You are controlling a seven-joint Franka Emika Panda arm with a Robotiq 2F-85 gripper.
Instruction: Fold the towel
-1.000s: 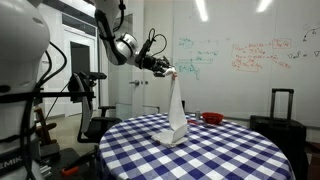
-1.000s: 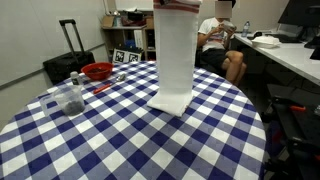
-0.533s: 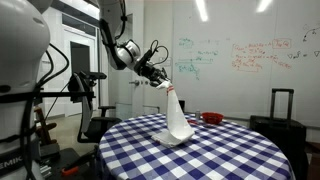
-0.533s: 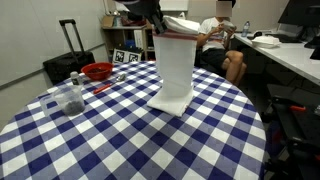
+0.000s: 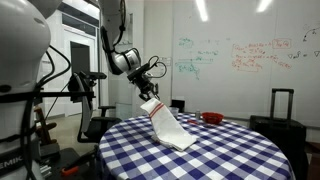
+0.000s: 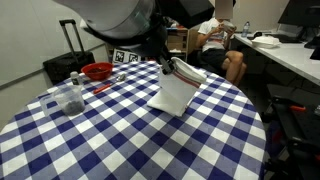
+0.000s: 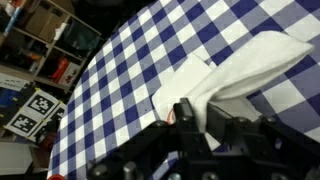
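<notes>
I should use my gripper to bring the towel's held end back over the resting cloth and lower it, because the towel's raised part leans away from its flat part.
The towel is a long white cloth with thin red stripes at its held end. My gripper is shut on that end and holds it low above the table, so the towel slopes down onto the checkered tablecloth. In an exterior view the towel drapes from the gripper toward the table's middle. In the wrist view the towel runs out from between the jaws across the blue-and-white checks.
A round table with a blue-and-white checkered tablecloth carries a red bowl, a clear plastic cup and a red-handled utensil. A person sits behind the table. A suitcase stands at the back.
My gripper has come down from high above the table and moved sideways with the towel's end. The towel went from hanging straight to lying slanted and partly spread on the table.
</notes>
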